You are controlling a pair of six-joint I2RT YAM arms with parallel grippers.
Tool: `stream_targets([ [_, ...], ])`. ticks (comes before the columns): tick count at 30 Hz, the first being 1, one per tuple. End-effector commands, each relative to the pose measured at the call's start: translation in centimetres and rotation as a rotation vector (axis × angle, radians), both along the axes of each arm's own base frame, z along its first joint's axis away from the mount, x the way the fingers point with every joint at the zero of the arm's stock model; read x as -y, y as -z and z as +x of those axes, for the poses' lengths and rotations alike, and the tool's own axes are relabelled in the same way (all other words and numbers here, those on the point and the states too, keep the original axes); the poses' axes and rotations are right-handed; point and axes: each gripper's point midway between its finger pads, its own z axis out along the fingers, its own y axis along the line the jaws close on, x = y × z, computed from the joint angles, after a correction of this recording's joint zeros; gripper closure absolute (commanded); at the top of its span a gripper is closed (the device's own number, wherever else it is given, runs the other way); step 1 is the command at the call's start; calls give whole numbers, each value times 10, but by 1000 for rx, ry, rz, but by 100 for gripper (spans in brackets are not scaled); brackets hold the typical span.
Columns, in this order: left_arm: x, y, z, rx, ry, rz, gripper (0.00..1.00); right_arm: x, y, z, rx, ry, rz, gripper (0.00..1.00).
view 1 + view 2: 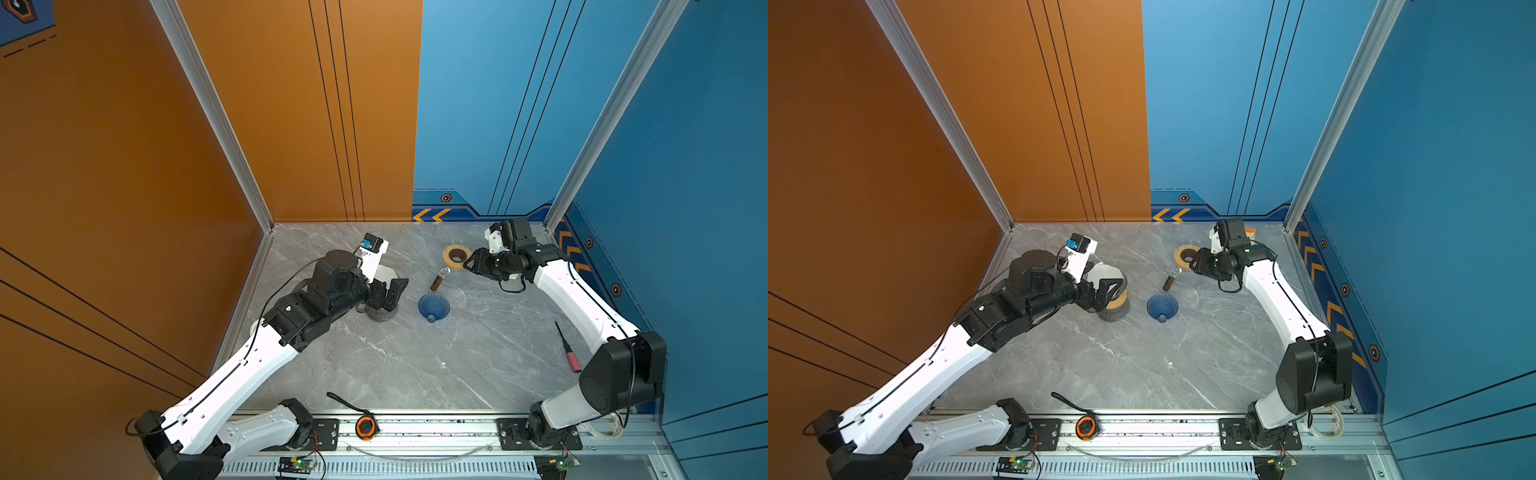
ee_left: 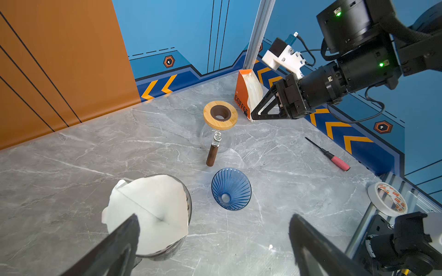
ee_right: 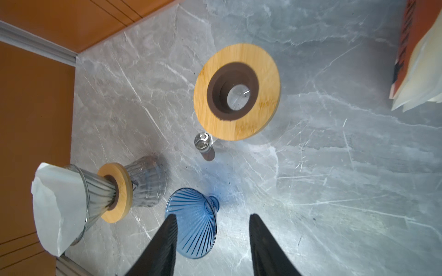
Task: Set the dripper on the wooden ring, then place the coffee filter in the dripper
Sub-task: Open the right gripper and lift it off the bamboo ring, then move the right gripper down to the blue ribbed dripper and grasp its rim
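My right gripper is open, and the blue dripper's rim (image 1: 448, 304) is clear of the carafe's handle (image 1: 436, 283), so it should keep moving down until its fingers straddle that rim, then close.
A white paper coffee filter (image 2: 148, 210) sits in the cone of a grey ribbed glass dripper (image 3: 95, 191). The dripper stands on a wooden ring (image 3: 118, 191) over a ribbed glass at the table's left. In both top views the filter (image 1: 1106, 274) shows just behind my left gripper (image 1: 392, 293). That gripper (image 2: 214, 218) is open and empty, with its fingers well above the filter. A blue glass dripper (image 1: 433, 306) stands upright mid-table. My right gripper (image 3: 213, 216) hangs open and empty near the carafe, away from the filter.
A glass carafe with a wooden lid (image 1: 456, 256) and a brown handle stands at the back right. An orange holder of spare filters (image 2: 241, 95) fills the far corner. A red-handled screwdriver (image 1: 567, 353) lies at the right. A tape measure (image 1: 365, 426) sits on the front rail, and a tape roll (image 2: 387, 198) lies far to its right.
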Motion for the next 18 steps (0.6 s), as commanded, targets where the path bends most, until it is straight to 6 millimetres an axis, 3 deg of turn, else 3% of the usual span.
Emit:
stream_targets([
  [1, -15, 21, -4, -36, -42, 41, 2, 0, 4, -20, -27, -43, -107, 52],
  [8, -27, 42, -16, -80, -66, 34, 2, -18, 23, -39, -64, -93, -149, 50],
  [18, -37, 76, -31, -153, -80, 46, 2, -33, 68, -55, -166, -133, -169, 49],
])
